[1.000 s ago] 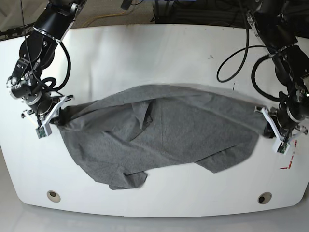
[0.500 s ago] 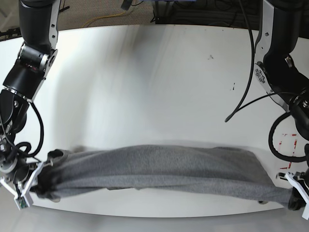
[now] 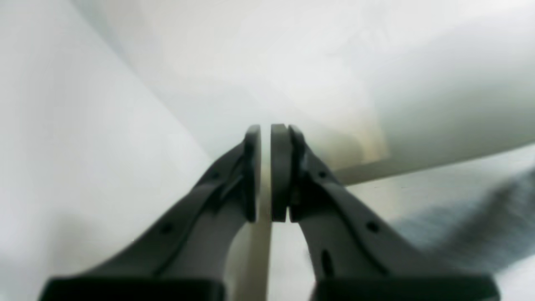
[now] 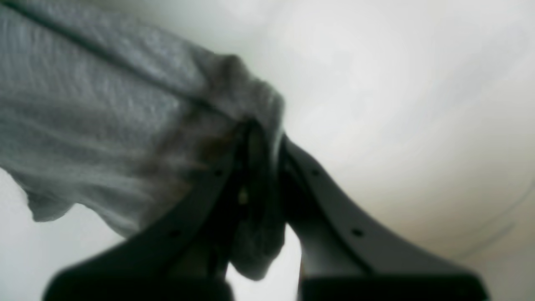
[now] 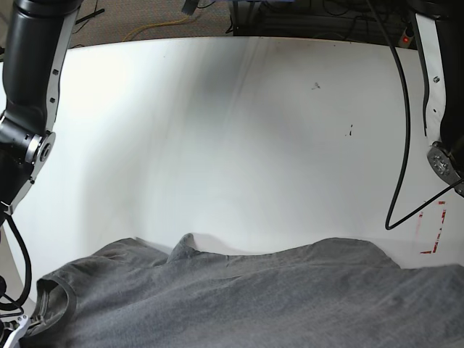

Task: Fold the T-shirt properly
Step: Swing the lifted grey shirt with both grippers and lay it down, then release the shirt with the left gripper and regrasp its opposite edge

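My right gripper alone is holding the T-shirt, by a bunched edge [image 4: 263, 105], so I need to lower the T-shirt and grab its loose end [image 5: 446, 283] with my left gripper before I fold it.
The heather-grey T-shirt [image 5: 239, 297] spreads across the whole bottom of the base view, its neck opening [image 5: 54, 301] near the left. My right gripper [image 4: 263, 125] is shut on a bunched edge of the T-shirt [image 4: 104, 117], which drapes away to the left. Only a sliver of that gripper [image 5: 9, 335] shows in the base view's bottom-left corner. In the left wrist view my left gripper [image 3: 266, 127] is shut to a thin slit with no cloth between its pads. Blurred grey cloth [image 3: 480, 225] lies to its lower right.
The white table [image 5: 232, 130] stretches behind the shirt to its far edge. Red tape marks [image 5: 433, 228] sit at the right. A black cable [image 5: 399, 145] hangs along my left arm, and the other arm [image 5: 32, 87] stands at the left edge.
The shirt has come further toward the camera, opening from a stretched band into a wide sheet. Both grippers have dropped almost out of the base view's bottom corners.
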Controlling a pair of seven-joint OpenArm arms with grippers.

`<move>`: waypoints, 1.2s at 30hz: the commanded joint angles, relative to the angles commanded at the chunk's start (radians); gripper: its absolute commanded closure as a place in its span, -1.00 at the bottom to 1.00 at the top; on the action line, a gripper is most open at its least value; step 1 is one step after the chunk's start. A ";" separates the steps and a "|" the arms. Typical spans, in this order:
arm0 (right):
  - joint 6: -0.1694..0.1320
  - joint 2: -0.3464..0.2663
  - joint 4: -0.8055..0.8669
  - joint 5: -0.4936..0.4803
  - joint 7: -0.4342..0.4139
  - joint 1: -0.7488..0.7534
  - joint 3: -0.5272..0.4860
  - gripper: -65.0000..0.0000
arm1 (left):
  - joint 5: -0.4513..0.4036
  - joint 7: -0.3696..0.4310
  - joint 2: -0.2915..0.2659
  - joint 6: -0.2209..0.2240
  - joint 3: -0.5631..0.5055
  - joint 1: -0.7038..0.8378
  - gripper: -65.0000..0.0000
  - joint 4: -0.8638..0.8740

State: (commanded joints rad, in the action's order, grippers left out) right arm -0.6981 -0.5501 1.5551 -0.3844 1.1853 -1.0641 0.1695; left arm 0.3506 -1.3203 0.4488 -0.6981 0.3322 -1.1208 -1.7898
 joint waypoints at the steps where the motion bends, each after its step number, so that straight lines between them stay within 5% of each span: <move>1: 0.000 -0.002 0.014 0.000 0.000 0.028 0.002 1.00 | 0.000 0.000 0.000 0.000 0.000 0.008 0.93 -0.012; 6: 0.000 0.011 0.112 0.000 0.000 0.256 0.084 1.00 | 0.002 -0.034 -0.006 0.000 -0.003 0.140 0.93 -0.094; 13: 0.000 0.109 0.232 0.000 -0.005 0.578 0.203 1.00 | 0.066 -0.038 -0.054 0.000 0.005 0.479 0.87 -0.150; 17: 0.000 0.143 0.261 0.000 -0.025 0.697 0.242 1.00 | 0.117 -0.037 -0.109 0.000 0.009 0.692 0.37 -0.150; 24: 0.000 0.141 0.261 0.000 -0.083 0.790 0.245 1.00 | 0.104 -0.003 -0.279 0.000 0.103 0.862 -0.28 -0.054; 36: 0.000 0.141 0.261 0.000 -0.084 0.801 0.245 1.00 | 0.100 0.216 -0.384 0.000 0.166 0.893 -0.39 0.348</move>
State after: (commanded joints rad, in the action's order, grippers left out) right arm -0.6981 -0.4089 1.8159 -0.3844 1.1009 -0.2631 0.4150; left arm 0.4503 -1.1040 0.0652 -0.6981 0.4979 -0.2279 -1.4415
